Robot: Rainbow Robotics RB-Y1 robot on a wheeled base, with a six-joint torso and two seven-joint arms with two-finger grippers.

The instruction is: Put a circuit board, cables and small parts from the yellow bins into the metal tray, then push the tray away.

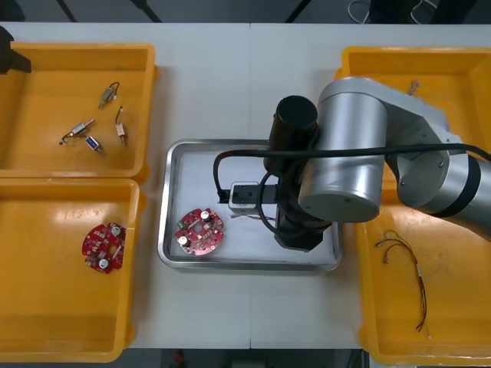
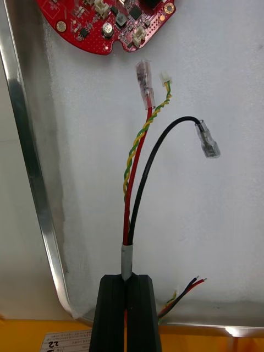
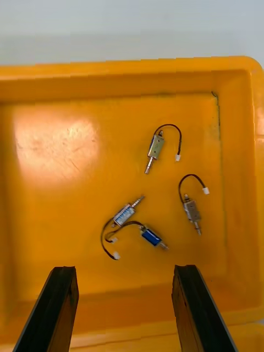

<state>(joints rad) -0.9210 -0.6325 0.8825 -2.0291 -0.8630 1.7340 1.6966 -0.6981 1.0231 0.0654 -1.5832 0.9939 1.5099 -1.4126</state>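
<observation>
The small metal part (image 3: pixel 124 214) will come loose from its neighbour when the robot lifts it, because the black leads (image 3: pixel 108 234) overlap in loose loops.
My right gripper (image 2: pixel 127 286) is shut on a cable bundle (image 2: pixel 137 181) of red, black and twisted yellow-green wires. The bundle's plug ends lie on the white floor of the metal tray (image 1: pixel 192 157), just short of a round red circuit board (image 1: pixel 201 231) that rests in the tray. The right arm (image 1: pixel 345 153) reaches over the tray from the right and hides its own fingers in the front view. My left gripper (image 3: pixel 124 269) hangs open over the far left yellow bin (image 3: pixel 55 165), above several small metal parts (image 3: pixel 155 147) with short black leads.
A second red circuit board (image 1: pixel 103 247) lies in the near left bin (image 1: pixel 46 322). A thin red and yellow cable (image 1: pixel 406 264) lies in the near right bin (image 1: pixel 391 330). The tray's raised rim (image 2: pixel 33 181) runs beside the held cable.
</observation>
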